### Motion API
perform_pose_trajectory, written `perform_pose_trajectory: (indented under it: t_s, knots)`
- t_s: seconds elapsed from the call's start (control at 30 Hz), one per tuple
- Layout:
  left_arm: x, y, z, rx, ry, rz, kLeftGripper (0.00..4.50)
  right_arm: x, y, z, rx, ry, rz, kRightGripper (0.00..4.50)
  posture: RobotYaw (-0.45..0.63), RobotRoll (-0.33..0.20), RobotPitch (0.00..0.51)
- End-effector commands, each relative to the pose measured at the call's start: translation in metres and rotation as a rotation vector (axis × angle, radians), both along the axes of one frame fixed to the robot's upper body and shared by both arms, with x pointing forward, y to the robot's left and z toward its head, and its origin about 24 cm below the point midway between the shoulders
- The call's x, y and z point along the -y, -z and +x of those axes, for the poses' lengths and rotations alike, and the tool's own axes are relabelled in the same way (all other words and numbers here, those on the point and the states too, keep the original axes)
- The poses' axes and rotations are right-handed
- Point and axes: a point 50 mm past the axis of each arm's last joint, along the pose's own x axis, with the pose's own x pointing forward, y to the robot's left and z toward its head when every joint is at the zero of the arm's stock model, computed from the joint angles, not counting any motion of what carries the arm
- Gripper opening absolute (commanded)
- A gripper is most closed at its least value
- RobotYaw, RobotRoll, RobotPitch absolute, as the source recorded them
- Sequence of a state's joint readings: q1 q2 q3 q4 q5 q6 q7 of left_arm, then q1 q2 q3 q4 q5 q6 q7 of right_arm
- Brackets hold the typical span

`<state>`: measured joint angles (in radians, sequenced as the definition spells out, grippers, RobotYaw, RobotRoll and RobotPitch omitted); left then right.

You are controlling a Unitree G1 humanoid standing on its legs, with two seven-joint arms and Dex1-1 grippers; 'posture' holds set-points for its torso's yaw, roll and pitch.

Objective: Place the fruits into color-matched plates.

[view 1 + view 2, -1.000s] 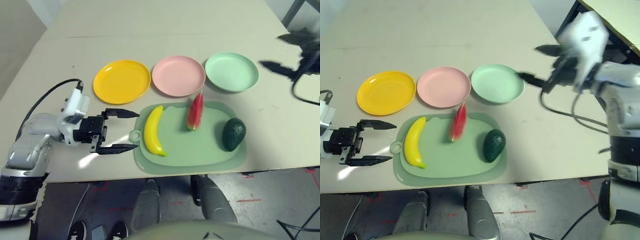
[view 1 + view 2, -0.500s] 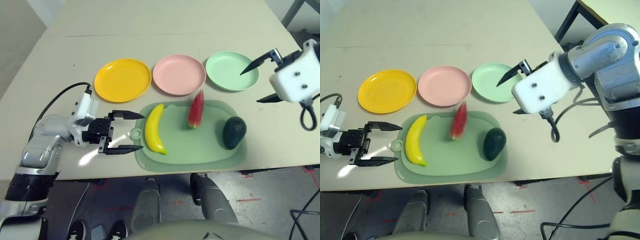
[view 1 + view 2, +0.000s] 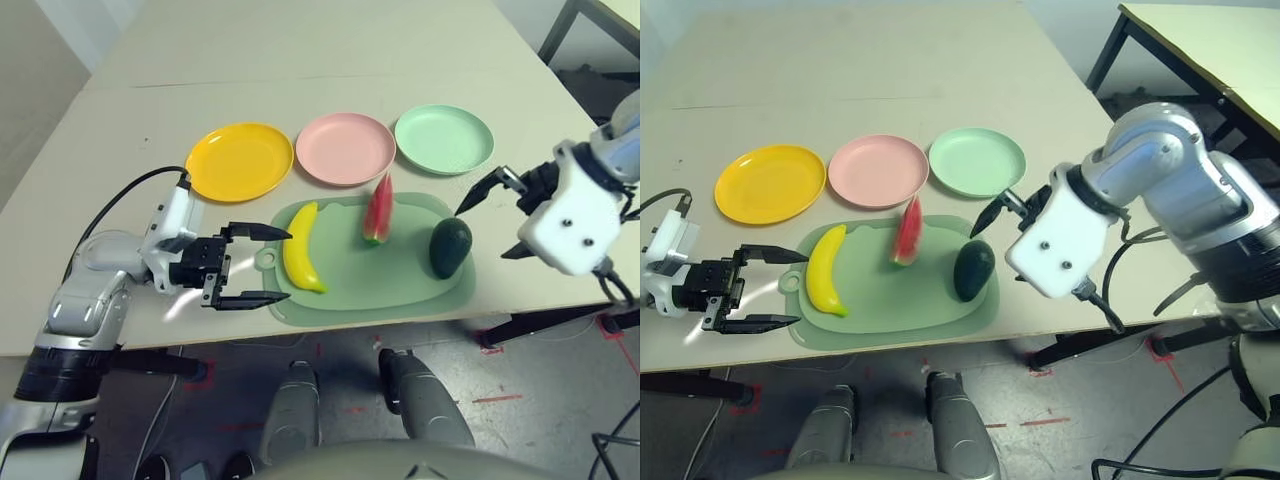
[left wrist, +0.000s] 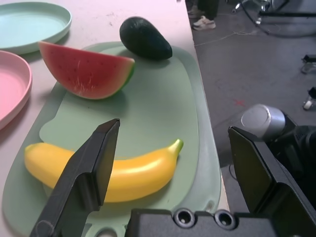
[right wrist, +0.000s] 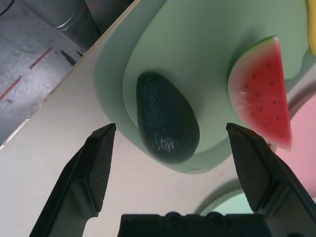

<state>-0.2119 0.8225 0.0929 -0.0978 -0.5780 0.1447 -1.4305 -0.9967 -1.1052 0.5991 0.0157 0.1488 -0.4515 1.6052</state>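
I should keep moving my right gripper in, as its open fingers line up with the avocado's two long sides [image 3: 449, 250], until they stand around the avocado's wide end [image 3: 454, 235].
A yellow banana [image 3: 300, 262], a red watermelon wedge [image 3: 378, 210] and a dark green avocado [image 3: 450, 247] lie on a pale green mat [image 3: 370, 285]. Behind the mat stand the yellow plate [image 3: 239, 162], the pink plate [image 3: 345, 148] and the mint green plate [image 3: 443, 139], all empty. My left gripper [image 3: 288, 266] is open at the mat's left end, level with the banana [image 4: 113, 173], holding nothing. My right gripper [image 3: 481, 234] is open just right of the avocado [image 5: 168, 123], which sits apart from its fingers and in line with the gap between them.
The mat reaches close to the table's front edge [image 3: 400, 322]. A black cable [image 3: 110, 205] loops from my left wrist. Bare table lies behind the plates. Another table's leg [image 3: 555, 35] stands at the far right.
My right arm has swung down from the right of the mint green plate to the avocado's right side. The left gripper has edged a little toward the banana. The fruits have not moved.
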Motion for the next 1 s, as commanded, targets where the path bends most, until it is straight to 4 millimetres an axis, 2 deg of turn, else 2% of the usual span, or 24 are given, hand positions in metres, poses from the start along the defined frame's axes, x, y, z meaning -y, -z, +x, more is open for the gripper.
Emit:
perform_pose_trajectory:
  t_s: [0.03, 0.27, 0.63, 1.0]
  knots:
    - [0.002, -0.003, -0.001, 0.002, -0.003, -0.009, 4.47, 0.001, 0.006, 0.007, 0.0, 0.018, -0.035, 4.5, -0.11, 0.0, 0.178]
    - [0.002, -0.004, -0.002, 0.004, -0.008, 0.0, 4.47, -0.001, 0.018, 0.016, -0.018, 0.031, -0.039, 4.5, -0.09, 0.0, 0.18]
    - [0.001, -0.006, -0.002, 0.015, -0.015, 0.005, 4.47, -0.011, 0.032, 0.018, -0.059, 0.021, -0.03, 4.5, -0.08, 0.0, 0.179]
    - [0.003, -0.007, -0.006, 0.008, -0.002, 0.005, 4.47, -0.009, 0.05, 0.022, -0.059, 0.026, -0.077, 4.5, -0.08, 0.0, 0.177]
